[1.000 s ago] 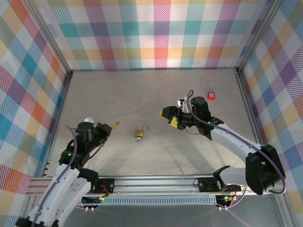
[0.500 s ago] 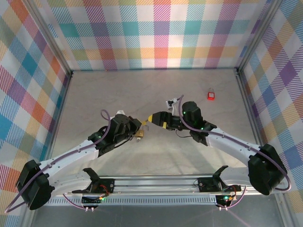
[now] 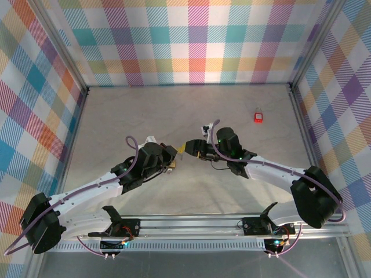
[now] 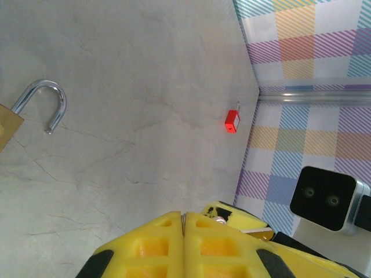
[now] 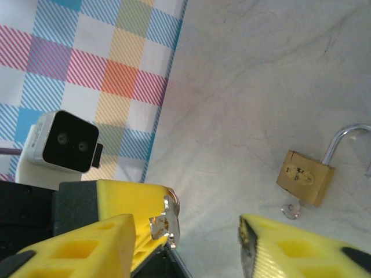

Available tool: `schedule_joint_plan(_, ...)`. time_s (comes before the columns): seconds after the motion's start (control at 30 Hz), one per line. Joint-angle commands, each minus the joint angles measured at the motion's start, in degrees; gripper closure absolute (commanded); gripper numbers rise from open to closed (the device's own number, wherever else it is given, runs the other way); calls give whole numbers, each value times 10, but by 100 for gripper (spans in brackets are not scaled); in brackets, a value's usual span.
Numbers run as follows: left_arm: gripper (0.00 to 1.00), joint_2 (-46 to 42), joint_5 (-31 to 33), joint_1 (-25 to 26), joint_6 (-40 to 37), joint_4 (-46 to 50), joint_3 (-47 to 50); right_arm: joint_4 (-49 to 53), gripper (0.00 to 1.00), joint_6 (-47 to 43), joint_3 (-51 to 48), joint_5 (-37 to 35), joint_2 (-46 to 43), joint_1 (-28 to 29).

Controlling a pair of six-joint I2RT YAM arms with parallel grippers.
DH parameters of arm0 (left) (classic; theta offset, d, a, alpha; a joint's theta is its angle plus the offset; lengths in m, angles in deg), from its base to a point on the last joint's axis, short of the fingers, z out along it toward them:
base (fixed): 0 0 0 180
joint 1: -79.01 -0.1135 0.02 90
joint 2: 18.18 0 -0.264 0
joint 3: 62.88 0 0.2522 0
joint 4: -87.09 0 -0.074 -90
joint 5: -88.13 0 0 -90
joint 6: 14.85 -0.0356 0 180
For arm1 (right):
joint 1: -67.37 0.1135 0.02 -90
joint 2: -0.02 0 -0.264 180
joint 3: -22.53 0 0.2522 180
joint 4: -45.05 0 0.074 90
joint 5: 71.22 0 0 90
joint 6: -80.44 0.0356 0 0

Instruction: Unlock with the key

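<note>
Only a short end of the silver key (image 5: pixel 167 222) sticks out past the left gripper's fingers, so the right gripper should hold the key while the left gripper takes a new grip on it.
A brass padlock (image 5: pixel 304 175) lies on the table with its steel shackle (image 4: pixel 46 104) swung open. A small silver piece (image 5: pixel 291 207) sticks out of its base. In the top view the padlock (image 3: pixel 171 167) is partly hidden under my left gripper (image 3: pixel 173 155). That gripper (image 4: pixel 183 217) is shut on a thin silver key (image 5: pixel 170 223), which pokes out of its yellow fingers (image 5: pixel 133 200). My right gripper (image 3: pixel 186 147) faces it tip to tip. It stands open (image 5: pixel 188 231), with the key just beside its left finger (image 5: pixel 87 249) and nothing in its grasp.
A small red padlock (image 3: pixel 258 117) lies at the back right near the wall, also seen in the left wrist view (image 4: pixel 232 121). Plaid walls (image 3: pixel 197 40) close in the grey table (image 3: pixel 145 116) on three sides. The arms' rail (image 3: pixel 191 223) runs along the near edge.
My left arm has swung from the near left to the middle, bringing the key over the padlock. My right gripper has moved left to meet it.
</note>
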Motion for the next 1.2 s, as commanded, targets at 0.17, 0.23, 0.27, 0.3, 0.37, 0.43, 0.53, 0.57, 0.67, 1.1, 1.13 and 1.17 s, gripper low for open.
schedule_joint_plan(0.17, 100, 8, 10, 16, 7, -22, -15, -20, 62, 6, 16, -13, 16, 4)
schedule_joint_plan(0.23, 100, 9, 7, 19, 6, -21, -17, -21, 65, 7, 19, -15, 18, 4)
schedule_joint_plan(0.27, 100, 9, 9, 21, 7, -21, -17, -19, 67, 6, 21, -17, 20, 4)
schedule_joint_plan(0.3, 100, 7, 11, 23, 6, -21, -16, -16, 70, 6, 23, -16, 21, 4)
schedule_joint_plan(0.37, 100, 6, 14, 26, 6, -22, -14, -20, 73, 10, 26, -12, 27, 4)
schedule_joint_plan(0.43, 100, 8, 12, 29, 6, -24, -14, -24, 76, 12, 27, -9, 32, 4)
schedule_joint_plan(0.53, 100, 9, 18, 37, 7, -30, -10, -24, 86, 14, 28, -10, 32, 4)
schedule_joint_plan(0.57, 100, 9, 18, 37, 8, -30, -9, -23, 90, 15, 29, -9, 31, 4)
schedule_joint_plan(0.67, 100, 7, 20, 39, 10, -36, -1, -17, 100, 16, 31, -7, 25, 4)
schedule_joint_plan(1.1, 9, -1, -84, 41, -179, -372, 67, 117, 100, -19, 66, 50, -84, -53)
schedule_joint_plan(1.13, 9, 14, -95, 41, -177, -399, 65, 116, 100, -13, 70, 61, -91, -60)
schedule_joint_plan(1.17, 10, 30, -101, 41, -174, -418, 64, 117, 100, -8, 74, 70, -97, -65)
